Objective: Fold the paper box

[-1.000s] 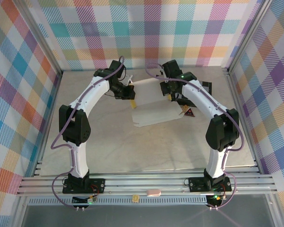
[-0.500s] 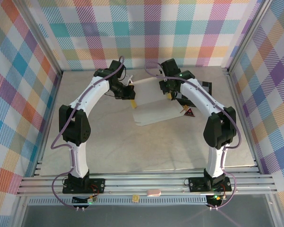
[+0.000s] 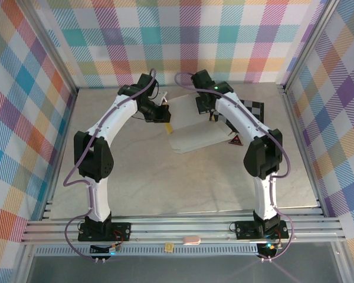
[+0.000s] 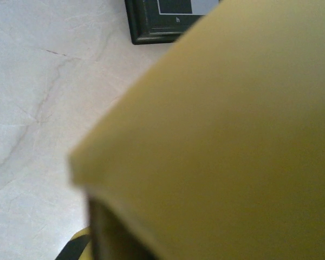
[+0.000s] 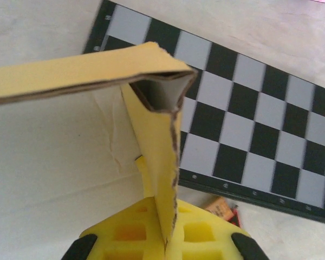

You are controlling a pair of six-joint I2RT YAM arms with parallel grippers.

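Next, I open my right gripper and pinch the corner's layers [image 5: 172, 111] together with it, because the box's corner fold [image 5: 161, 95] stands open ahead of my right gripper on the box's upright flap.
The paper box [image 3: 200, 135] lies as a pale, partly folded sheet at the back middle of the table, with mustard-yellow flaps raised at both ends. My left gripper [image 3: 165, 117] is at its left edge, on a raised yellow flap. In the left wrist view blurred yellow cardboard [image 4: 233, 135] hides the jaws. My right gripper [image 3: 211, 115] is at the sheet's far right corner. Its yellow fingers [image 5: 124, 233] are shut on an upright flap [image 5: 154, 135] that bends over into a long strip [image 5: 70, 73].
A black-and-white checkered board [image 3: 253, 109] lies just right of the sheet and the right gripper [image 5: 168, 216]; its corner [image 4: 168, 21] shows past the cardboard. A small red-and-black item [image 3: 235, 140] sits by the sheet's right edge. Plaid walls enclose the table.
The right arm has swung to the left, its gripper moving only slightly back; the sheet's near edge shifted slightly away. The left arm has barely moved.
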